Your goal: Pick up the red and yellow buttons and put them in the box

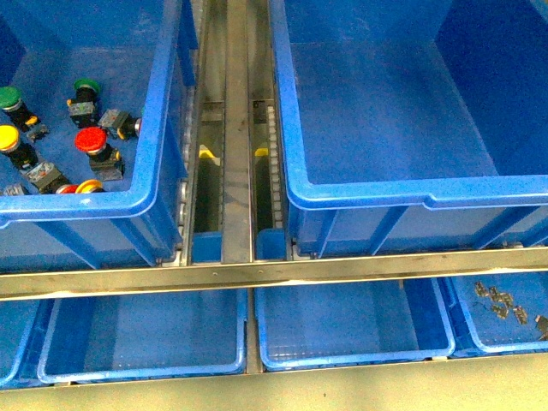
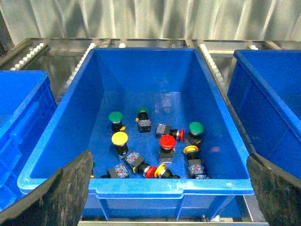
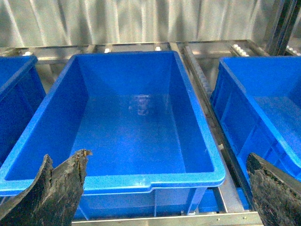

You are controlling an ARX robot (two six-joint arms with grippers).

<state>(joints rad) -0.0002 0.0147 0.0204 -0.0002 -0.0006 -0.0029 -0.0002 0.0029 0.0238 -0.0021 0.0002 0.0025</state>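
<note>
I expect the red button (image 1: 96, 151) to come free by itself when I lift it, since the blue crate's bottom (image 1: 62, 151) can be seen between it and its neighbours.
Red and yellow buttons lie among green ones in the left blue crate (image 1: 145, 193). In the front view I pick out an upright red cap (image 1: 90, 139) and a yellow cap (image 1: 7, 137). The left wrist view shows the same red cap (image 2: 167, 141), the yellow cap (image 2: 119, 138) and another yellow one (image 2: 190, 149). My left gripper (image 2: 169, 155) hangs open above that crate's near rim, holding nothing. The box (image 1: 411, 197) to the right is empty. My right gripper (image 3: 165, 155) is open over the near rim of the box (image 3: 117, 181). Neither arm shows in the front view.
Green-capped switches (image 2: 115, 117) (image 2: 196, 127) sit among the buttons. A metal roller track (image 1: 235, 154) runs between the two crates. A steel rail (image 1: 274, 272) crosses in front, with shallow blue trays (image 1: 342, 355) below it; one (image 1: 501, 301) holds small metal parts. More blue crates (image 3: 263, 103) flank both sides.
</note>
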